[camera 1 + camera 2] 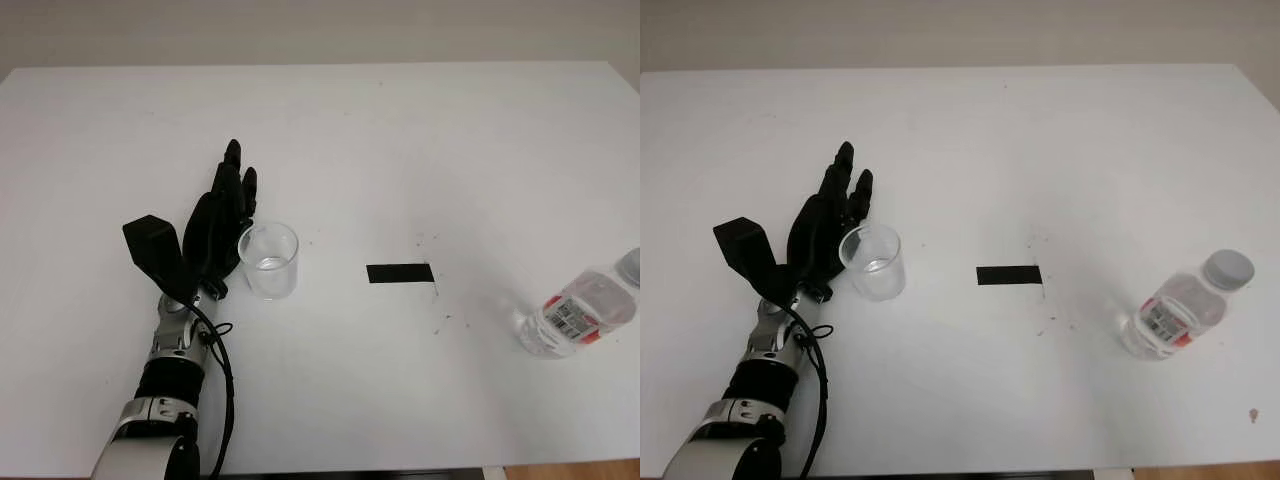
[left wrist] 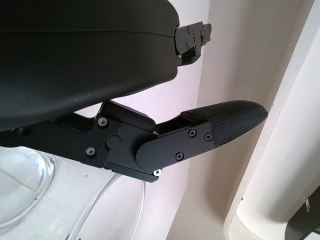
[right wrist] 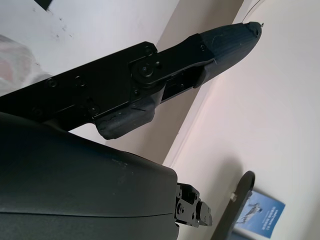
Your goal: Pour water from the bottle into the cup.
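Note:
The clear water bottle [image 1: 577, 312] has the white cap [image 1: 629, 267] over its opening, so its water will stay inside when I tip the bottle over the cup.
A clear plastic cup [image 1: 269, 261] stands upright on the white table [image 1: 400, 140], left of centre, with a little water at its bottom. My left hand [image 1: 225, 205] is open right beside the cup's left side, its fingers pointing away from me; the cup's rim [image 2: 30, 200] sits close under the hand. A clear water bottle [image 1: 1175, 308] with a white cap and a red-and-white label stands at the right side of the table. My right hand [image 3: 165, 65] is open, and a blurred part of the bottle [image 3: 15, 60] lies beyond it.
A short strip of black tape [image 1: 400, 273] is stuck to the table between cup and bottle. A few small specks lie near it. The table's front edge [image 1: 350, 472] runs close to me.

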